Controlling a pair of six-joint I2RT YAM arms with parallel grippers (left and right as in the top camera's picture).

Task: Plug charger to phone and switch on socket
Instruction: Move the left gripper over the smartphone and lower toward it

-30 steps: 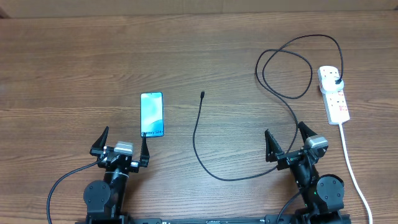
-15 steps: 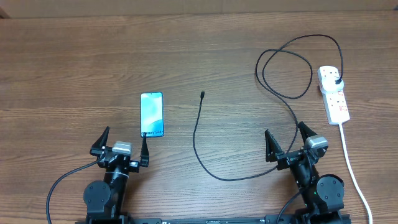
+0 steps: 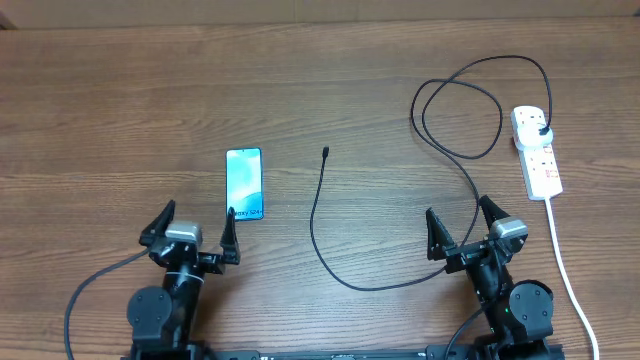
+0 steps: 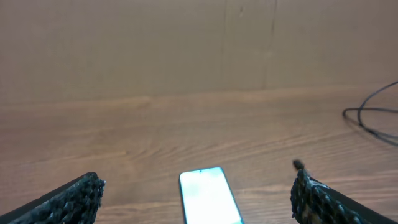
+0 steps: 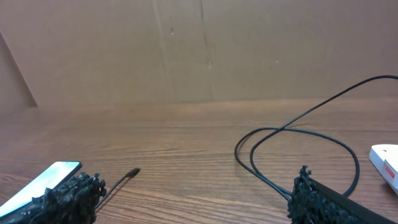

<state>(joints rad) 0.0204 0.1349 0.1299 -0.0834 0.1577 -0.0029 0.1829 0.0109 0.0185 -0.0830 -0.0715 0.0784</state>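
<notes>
Next, I reach over and take the phone's far end [image 3: 243, 156], because the phone's bottom end [image 3: 245, 212] lies beside my left gripper and must meet the connector tip.
The phone [image 3: 244, 184] lies flat left of centre with its light blue screen lit. It also shows in the left wrist view as the phone [image 4: 208, 196], just ahead between the fingers. The charger's thin black cable [image 3: 318, 232] curves from its connector tip [image 3: 326, 152] down, then right and up through loops to a white plug [image 3: 543, 130] in the socket [image 3: 537, 152], a white power strip at the far right. My left gripper [image 3: 200, 213] stands open just below the phone. My right gripper [image 3: 457, 208] stands open beside the cable, holding nothing.
The socket's thick white cord [image 3: 566, 262] runs down the right side past my right arm. In the right wrist view the cable loops [image 5: 298, 140] lie ahead, the connector tip [image 5: 132, 172] is at the left. A brown cardboard wall [image 5: 199, 50] backs the table.
My left gripper has risen slightly near the phone. The right arm, phone and cable have not moved.
</notes>
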